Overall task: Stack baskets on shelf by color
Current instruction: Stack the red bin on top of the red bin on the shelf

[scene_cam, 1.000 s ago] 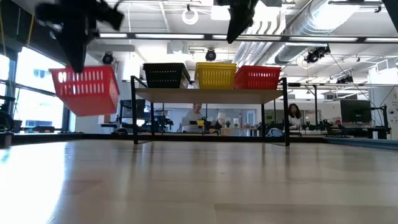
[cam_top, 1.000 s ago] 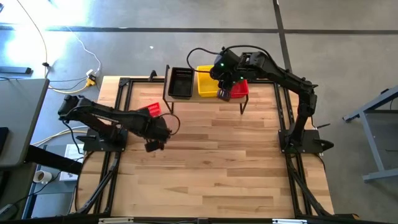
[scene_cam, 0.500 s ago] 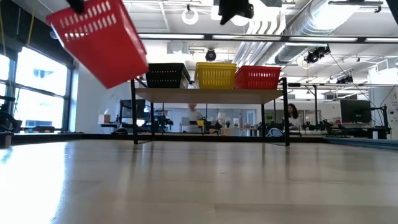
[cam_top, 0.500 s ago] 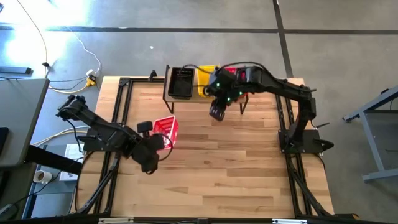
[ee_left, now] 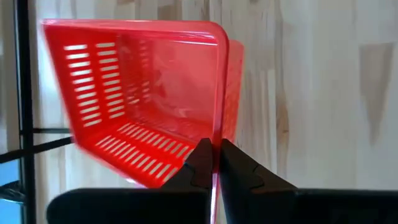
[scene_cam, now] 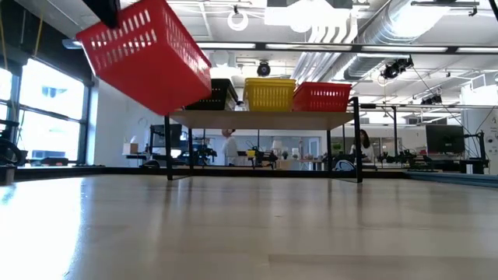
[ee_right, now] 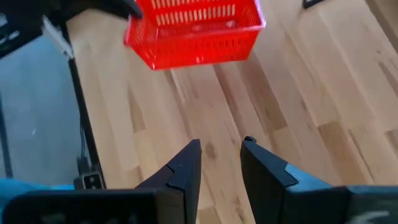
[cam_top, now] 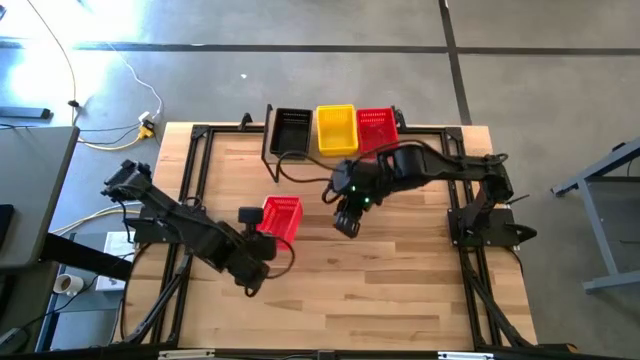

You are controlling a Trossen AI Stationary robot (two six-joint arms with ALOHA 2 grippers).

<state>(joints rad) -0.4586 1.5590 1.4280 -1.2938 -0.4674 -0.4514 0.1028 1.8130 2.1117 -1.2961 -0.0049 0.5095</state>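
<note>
The shelf's red basket (cam_top: 377, 128) is on the right gripper's side, far from the left gripper, so the robot's right gripper should take the held basket (cam_top: 299, 214) by its free rim.
My left gripper (ee_left: 214, 163) is shut on a red basket (cam_top: 282, 217), which rides tilted high over the table's left half in the low view (scene_cam: 144, 54). My right gripper (ee_right: 221, 149) is open and holds nothing; it hovers over the table's middle (cam_top: 345, 222), just right of that basket (ee_right: 194, 30). The shelf (scene_cam: 264, 119) stands at the far edge. On its plank sit a black basket (cam_top: 291, 130), a yellow basket (cam_top: 335, 128) and a red basket (cam_top: 377, 127), side by side. My left gripper pinches the red basket's upper rim (ee_left: 219, 124) on one short end wall, one finger inside the basket and one outside. The basket is lifted clear of the table. It hangs tilted, its open mouth turned sideways toward the wrist camera.
Black frame rails (cam_top: 195, 180) run along the table's left and right sides. Bare wooden tabletop (cam_top: 380, 290) spreads across the near half. People and desks show in the room behind the shelf (scene_cam: 229, 148).
My left gripper has carried the red basket up and toward the table's middle and near side, and the basket has tipped over to a steep slant. My right gripper has drawn back from the red basket on the shelf toward the near edge, out over the table's middle.
</note>
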